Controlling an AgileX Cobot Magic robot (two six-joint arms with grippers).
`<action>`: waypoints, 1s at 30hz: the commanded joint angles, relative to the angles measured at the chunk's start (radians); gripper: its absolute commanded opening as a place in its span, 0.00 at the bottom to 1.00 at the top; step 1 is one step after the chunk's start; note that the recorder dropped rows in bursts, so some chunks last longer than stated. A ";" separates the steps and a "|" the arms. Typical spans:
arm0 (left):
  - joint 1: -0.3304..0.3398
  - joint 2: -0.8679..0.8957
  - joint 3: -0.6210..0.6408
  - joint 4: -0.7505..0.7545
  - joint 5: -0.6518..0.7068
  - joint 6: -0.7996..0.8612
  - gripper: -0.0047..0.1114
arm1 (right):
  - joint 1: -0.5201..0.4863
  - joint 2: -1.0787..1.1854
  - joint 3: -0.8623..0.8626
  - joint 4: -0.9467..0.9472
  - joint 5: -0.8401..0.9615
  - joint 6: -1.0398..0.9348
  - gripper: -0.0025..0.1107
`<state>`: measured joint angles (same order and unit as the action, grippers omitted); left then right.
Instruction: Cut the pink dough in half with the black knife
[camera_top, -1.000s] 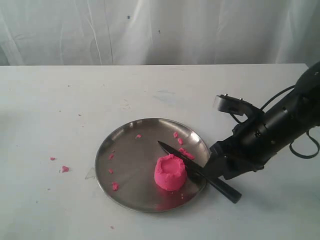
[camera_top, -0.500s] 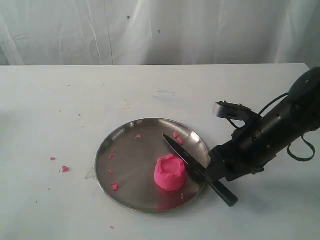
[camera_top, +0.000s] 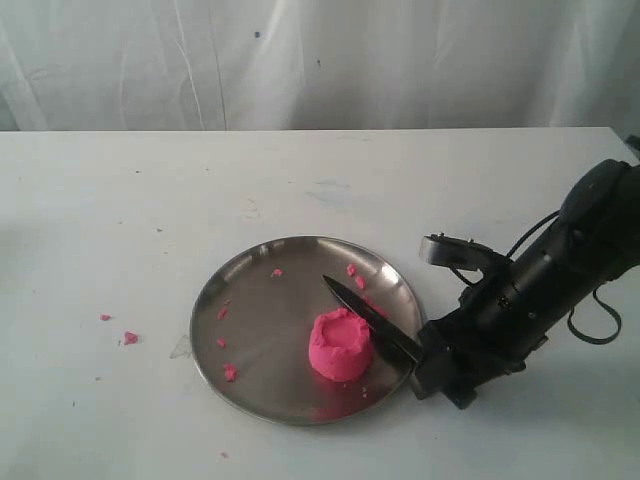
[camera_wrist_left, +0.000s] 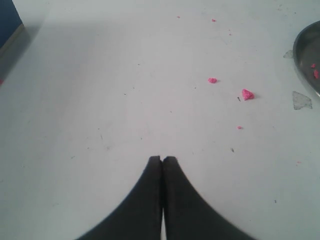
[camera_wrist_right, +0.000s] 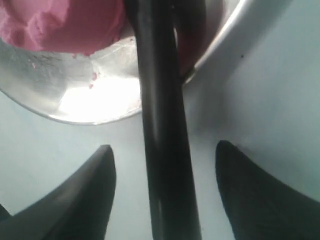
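The black knife should uncover a scrap of pink dough on the plate when the robot lifts it, since pink peeks out past the edge of the knife's blade.
The pink dough is a dented lump on the front right part of the round steel plate. Just right of it lies the black knife, its blade over the plate and its handle running off the rim. My right gripper is down over that handle. In the right wrist view the gripper is open, and the knife handle runs between the two fingers with a gap on each side. The dough and the plate rim lie just beyond. My left gripper is shut over bare table.
Small pink crumbs lie on the plate and on the table left of it, also seen in the left wrist view. The plate's edge shows there too. A white curtain hangs behind the table.
My right arm has come down and in over the knife handle, which it now mostly covers in the exterior view. The knife's blade has shifted slightly on the plate. The dough has not moved.
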<state>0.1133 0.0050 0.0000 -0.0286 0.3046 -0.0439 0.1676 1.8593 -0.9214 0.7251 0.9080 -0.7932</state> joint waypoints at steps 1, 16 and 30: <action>0.004 -0.005 0.000 -0.008 0.005 -0.003 0.04 | 0.000 0.002 -0.003 0.003 0.018 -0.018 0.46; 0.004 -0.005 0.000 -0.008 0.005 -0.003 0.04 | 0.000 0.002 -0.009 0.006 0.031 -0.018 0.19; 0.004 -0.005 0.000 -0.008 0.005 -0.003 0.04 | 0.000 -0.071 -0.055 0.006 0.038 -0.011 0.02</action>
<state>0.1133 0.0050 0.0000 -0.0286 0.3046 -0.0439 0.1676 1.8291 -0.9683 0.7251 0.9678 -0.7955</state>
